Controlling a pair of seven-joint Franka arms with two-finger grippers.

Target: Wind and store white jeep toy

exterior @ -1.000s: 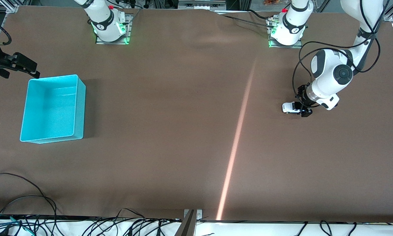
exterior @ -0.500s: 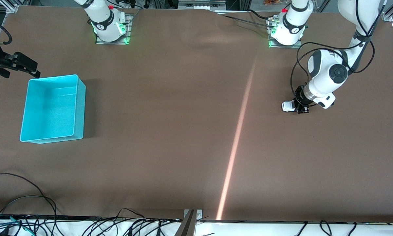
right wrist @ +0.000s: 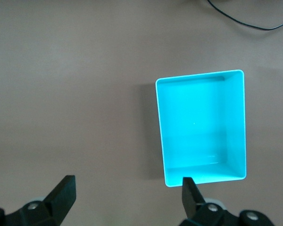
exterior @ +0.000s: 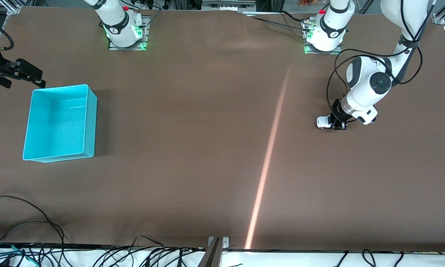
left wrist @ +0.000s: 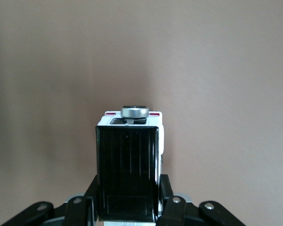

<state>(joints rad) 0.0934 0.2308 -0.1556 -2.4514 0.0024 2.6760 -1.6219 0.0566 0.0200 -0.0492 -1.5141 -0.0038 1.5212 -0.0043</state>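
Observation:
The white jeep toy's nose (exterior: 322,122) faces the turquoise bin, so my left gripper should pull the jeep backward (exterior: 356,131), away from the bin, to wind it up before opening.
The white jeep toy (exterior: 322,122) stands on the brown table toward the left arm's end. My left gripper (exterior: 337,123) comes down on it from above and is shut on its body. In the left wrist view the toy's black roof (left wrist: 127,162) fills the space between the fingers (left wrist: 166,188), which press on both sides, and a silver spare wheel (left wrist: 134,112) sticks out at one end. My right gripper (exterior: 26,74) waits open beside the turquoise bin (exterior: 91,122). Its wrist view shows the right gripper (right wrist: 127,188) holding nothing, with the empty bin (right wrist: 203,117) below.
A pale orange streak of light (exterior: 267,163) runs across the table between the toy and the bin. Loose black cables (exterior: 29,226) lie at the table's edge nearest the front camera. Both arm bases (exterior: 126,31) stand along the edge farthest from it.
The left gripper's fingers have closed onto the jeep. Gripper and toy have shifted slightly toward the right arm's end of the table. The right arm has not moved.

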